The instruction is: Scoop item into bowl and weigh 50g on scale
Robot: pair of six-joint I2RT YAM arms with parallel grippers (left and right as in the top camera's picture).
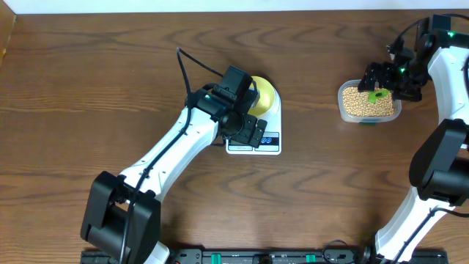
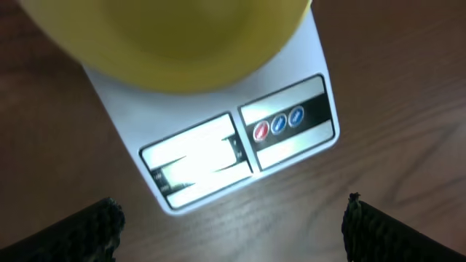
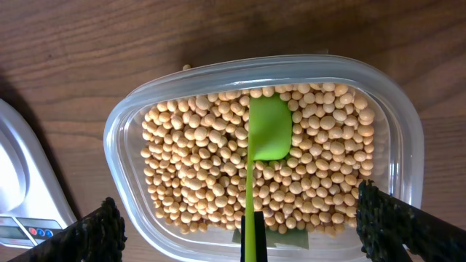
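The scale's display [image 2: 198, 161] is washed out by glare from where my left gripper hovers. I should move my left gripper until the reading is clear, before I weigh the beans.
The pale-yellow bowl [image 1: 265, 92] [image 2: 175, 44] stands on the white scale [image 1: 272, 147] [image 2: 291, 156], its inside partly hidden from me. My left gripper [image 1: 253, 130] [image 2: 233, 233] hovers over the scale's display end, open, with nothing held between its fingers [image 2: 80, 233]. The beans [image 1: 355, 101] [image 3: 189, 167] fill a clear plastic tub [image 1: 343, 110] [image 3: 120, 156] at the right. A green scoop [image 1: 379, 95] [image 3: 269, 127] lies on them, its handle running back between the fingers [image 3: 408, 233] of my right gripper [image 1: 388, 82] [image 3: 251, 233]. That gripper is open above the tub.
The scale's corner [image 3: 22, 189] shows left of the tub in the right wrist view. The dark wooden table [image 1: 110, 88] lies bare on the left, with its far edge along the top. A black rail [image 1: 256, 257] runs along the front edge.
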